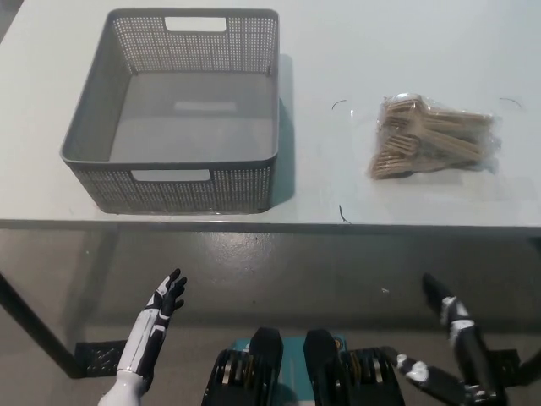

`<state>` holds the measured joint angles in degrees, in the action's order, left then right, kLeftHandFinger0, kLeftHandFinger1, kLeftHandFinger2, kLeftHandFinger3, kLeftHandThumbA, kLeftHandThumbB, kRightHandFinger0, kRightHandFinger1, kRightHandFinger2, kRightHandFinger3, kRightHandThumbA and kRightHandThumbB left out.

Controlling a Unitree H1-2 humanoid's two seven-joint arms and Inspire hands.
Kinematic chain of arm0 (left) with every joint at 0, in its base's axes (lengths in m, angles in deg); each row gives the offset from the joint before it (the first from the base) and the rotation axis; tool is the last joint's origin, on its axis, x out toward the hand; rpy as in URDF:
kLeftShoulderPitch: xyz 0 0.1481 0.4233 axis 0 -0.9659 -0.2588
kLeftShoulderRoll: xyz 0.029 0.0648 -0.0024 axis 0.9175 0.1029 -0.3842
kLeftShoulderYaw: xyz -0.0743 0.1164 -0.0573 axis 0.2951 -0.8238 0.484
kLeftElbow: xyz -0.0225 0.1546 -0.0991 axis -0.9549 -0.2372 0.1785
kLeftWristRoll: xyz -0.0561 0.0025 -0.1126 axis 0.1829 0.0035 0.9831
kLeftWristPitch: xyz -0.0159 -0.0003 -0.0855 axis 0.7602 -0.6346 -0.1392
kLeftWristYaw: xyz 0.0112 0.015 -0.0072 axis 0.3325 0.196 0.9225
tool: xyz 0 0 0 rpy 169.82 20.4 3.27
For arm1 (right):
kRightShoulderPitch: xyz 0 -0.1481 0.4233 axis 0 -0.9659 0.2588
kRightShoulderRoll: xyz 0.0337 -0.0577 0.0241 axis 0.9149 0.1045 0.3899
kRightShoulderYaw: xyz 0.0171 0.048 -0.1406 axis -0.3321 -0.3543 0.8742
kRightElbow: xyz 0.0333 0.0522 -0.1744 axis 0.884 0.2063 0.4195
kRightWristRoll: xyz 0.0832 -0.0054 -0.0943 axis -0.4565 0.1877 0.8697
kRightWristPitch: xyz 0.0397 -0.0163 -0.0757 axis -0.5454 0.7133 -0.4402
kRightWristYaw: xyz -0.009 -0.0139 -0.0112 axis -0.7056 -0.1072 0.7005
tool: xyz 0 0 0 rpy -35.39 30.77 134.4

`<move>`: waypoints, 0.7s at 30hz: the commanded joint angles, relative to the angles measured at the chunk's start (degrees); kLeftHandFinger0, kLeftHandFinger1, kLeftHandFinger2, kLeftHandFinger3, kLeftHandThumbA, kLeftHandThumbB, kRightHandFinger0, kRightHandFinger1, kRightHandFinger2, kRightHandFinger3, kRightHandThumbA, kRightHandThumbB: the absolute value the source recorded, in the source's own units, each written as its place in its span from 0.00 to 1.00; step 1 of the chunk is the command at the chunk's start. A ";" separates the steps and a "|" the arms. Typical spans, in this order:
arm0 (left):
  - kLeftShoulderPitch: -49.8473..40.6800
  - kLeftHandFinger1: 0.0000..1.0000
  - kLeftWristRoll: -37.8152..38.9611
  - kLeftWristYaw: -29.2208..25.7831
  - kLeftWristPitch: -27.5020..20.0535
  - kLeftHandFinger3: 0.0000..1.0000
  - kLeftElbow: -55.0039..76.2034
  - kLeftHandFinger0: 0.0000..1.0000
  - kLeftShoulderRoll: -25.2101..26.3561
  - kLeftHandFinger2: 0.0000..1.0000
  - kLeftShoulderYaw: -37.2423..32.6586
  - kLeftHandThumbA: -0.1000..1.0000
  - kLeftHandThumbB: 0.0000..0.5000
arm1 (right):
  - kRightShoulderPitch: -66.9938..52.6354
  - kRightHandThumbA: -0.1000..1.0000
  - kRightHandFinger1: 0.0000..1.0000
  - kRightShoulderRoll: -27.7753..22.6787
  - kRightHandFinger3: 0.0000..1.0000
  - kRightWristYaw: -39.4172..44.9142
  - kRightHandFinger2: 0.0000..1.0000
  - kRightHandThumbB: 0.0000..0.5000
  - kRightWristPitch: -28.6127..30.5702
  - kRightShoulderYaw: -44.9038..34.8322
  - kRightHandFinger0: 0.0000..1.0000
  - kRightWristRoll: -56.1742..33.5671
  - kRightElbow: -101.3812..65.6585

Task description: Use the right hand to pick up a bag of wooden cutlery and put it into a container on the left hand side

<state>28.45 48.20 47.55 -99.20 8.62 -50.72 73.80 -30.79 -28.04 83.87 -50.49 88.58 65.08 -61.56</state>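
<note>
The wooden cutlery is lying crossed inside the clear bag. The cutlery will move around but stay together inside when I lift and carry it.
A clear bag of wooden cutlery lies flat on the white table, right of the middle. A grey mesh basket stands on the table's left part, and nothing lies inside it. My black right hand hangs below the table's front edge at the lower right, open, fingers spread, well short of the bag. My white left hand rests low at the lower left, open and holding nothing.
The table's front edge runs across the picture above both hands. Grey floor shows below it. A dark table leg slants at the far left.
</note>
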 commanded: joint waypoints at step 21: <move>1.46 1.00 -0.26 0.06 -3.29 1.00 0.39 1.00 1.38 1.00 -0.04 1.00 1.00 | 30.99 1.00 1.00 -30.67 1.00 17.84 1.00 0.59 -24.94 -5.11 1.00 15.90 -17.80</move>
<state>28.72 48.21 47.57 -100.29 8.20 -50.34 73.74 -6.86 -54.35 95.54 -68.79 83.80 80.26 -79.98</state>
